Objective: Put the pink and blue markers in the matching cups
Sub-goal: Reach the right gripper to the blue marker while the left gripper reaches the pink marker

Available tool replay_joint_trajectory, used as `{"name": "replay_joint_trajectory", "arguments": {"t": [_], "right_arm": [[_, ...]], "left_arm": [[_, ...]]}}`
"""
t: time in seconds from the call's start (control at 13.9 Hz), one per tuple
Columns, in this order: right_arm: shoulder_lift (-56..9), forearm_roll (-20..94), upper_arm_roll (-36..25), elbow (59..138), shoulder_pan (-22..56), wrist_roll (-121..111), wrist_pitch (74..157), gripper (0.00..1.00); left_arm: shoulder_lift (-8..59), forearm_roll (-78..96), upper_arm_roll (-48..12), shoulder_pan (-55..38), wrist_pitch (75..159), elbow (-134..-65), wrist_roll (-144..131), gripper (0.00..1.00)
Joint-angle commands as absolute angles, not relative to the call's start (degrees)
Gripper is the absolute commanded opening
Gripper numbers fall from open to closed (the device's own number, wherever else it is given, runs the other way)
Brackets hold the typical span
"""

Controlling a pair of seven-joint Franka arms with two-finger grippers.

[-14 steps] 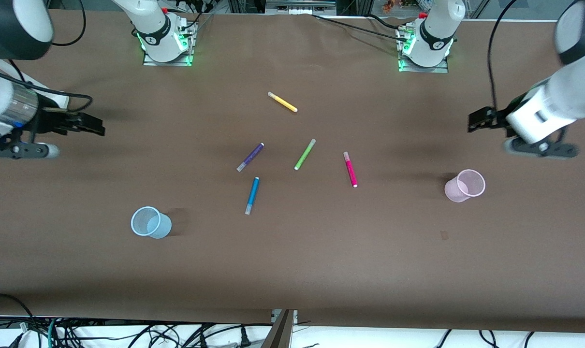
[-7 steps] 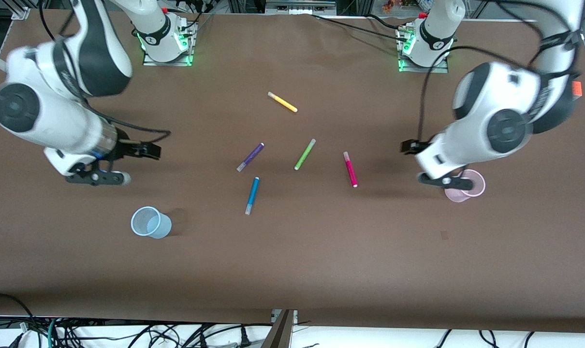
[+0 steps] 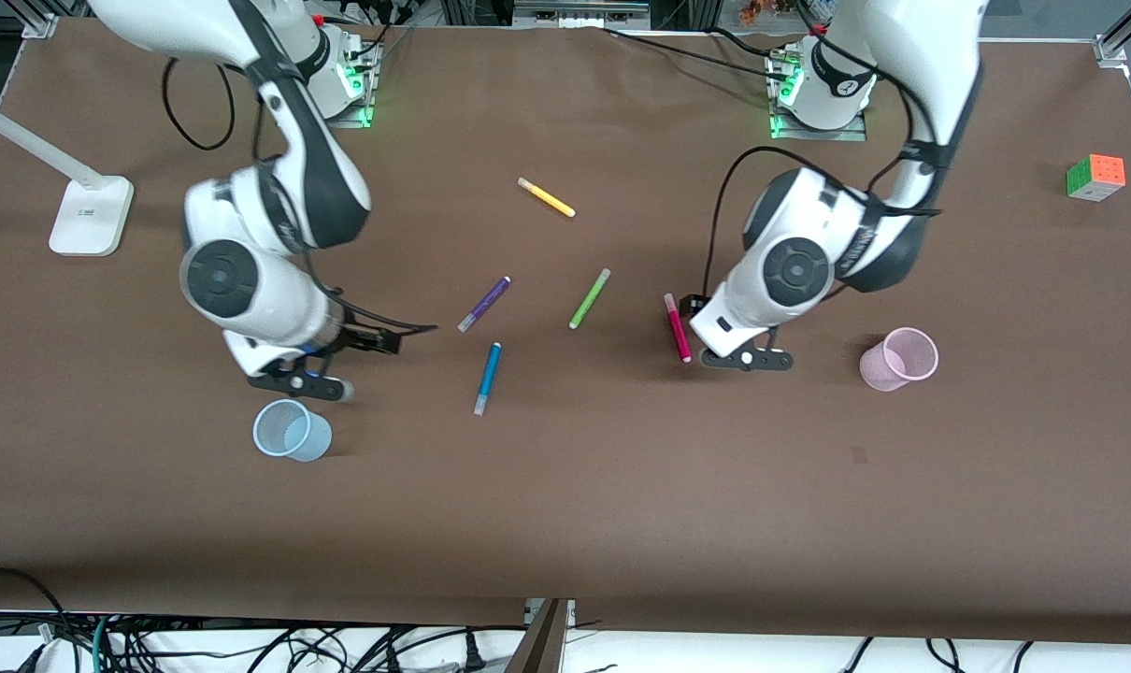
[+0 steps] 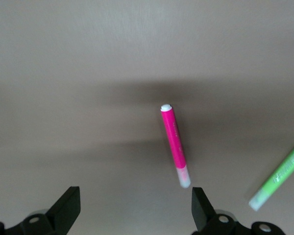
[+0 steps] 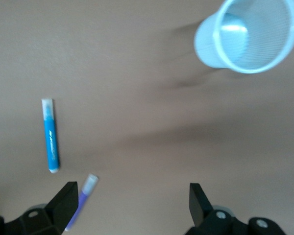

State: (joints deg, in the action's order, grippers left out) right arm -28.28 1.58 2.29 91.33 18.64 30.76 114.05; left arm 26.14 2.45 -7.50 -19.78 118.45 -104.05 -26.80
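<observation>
I expect the blue marker [image 3: 488, 379] to lean against the cup's side when I lower it in, because the blue cup's opening [image 3: 281, 428] is much wider than the marker.
The pink marker [image 3: 676, 327] and the blue marker [image 3: 487, 378] lie flat near the table's middle. The pale blue cup [image 3: 290, 431] stands toward the right arm's end, and the pale pink cup [image 3: 899, 359] toward the left arm's end. My left gripper [image 3: 690, 307] hovers open right beside the pink marker, which shows in the left wrist view [image 4: 175, 145] just ahead of one finger of that gripper [image 4: 134, 196]. My right gripper [image 3: 379, 339] is open and empty over bare table between the blue cup and the blue marker. The right wrist view shows that gripper [image 5: 132, 192], the blue marker [image 5: 50, 135] and the blue cup [image 5: 247, 34].
A purple pen [image 3: 484, 304], a green pen [image 3: 589, 298] and a yellow pen [image 3: 546, 197] lie near the table's middle. A colour cube [image 3: 1095, 177] sits at the left arm's end. A white lamp base [image 3: 91, 217] sits at the right arm's end.
Both arms have swung in from the table's ends toward the middle, the left gripper to the pink marker, the right gripper toward the blue marker. Pens and cups have not moved.
</observation>
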Motion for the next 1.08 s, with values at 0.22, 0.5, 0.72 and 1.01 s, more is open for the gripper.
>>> {"name": "replay_joint_trajectory", "arguments": {"t": [0.22,0.5,0.72,1.01], "right_arm": [[-34.88,-0.35,2.02,89.91,22.41,36.19,120.23,1.00],[-37.70,0.00,2.02,89.91,24.34,43.84,126.02,1.00],[-40.51,-0.18,2.02,89.74,26.54,46.93,130.15,1.00],[-44.20,-0.26,2.02,89.56,28.21,46.93,135.25,1.00]], "left_arm": [[27.41,3.16,-7.38,-24.43,136.04,-114.69,-34.98,1.00],[31.11,3.25,-8.26,-24.78,137.62,-113.73,-35.07,1.00],[32.43,3.16,-8.53,-25.22,138.78,-113.64,-34.89,0.98],[31.55,3.16,-8.53,-25.66,138.08,-113.73,-34.89,0.63]]}}
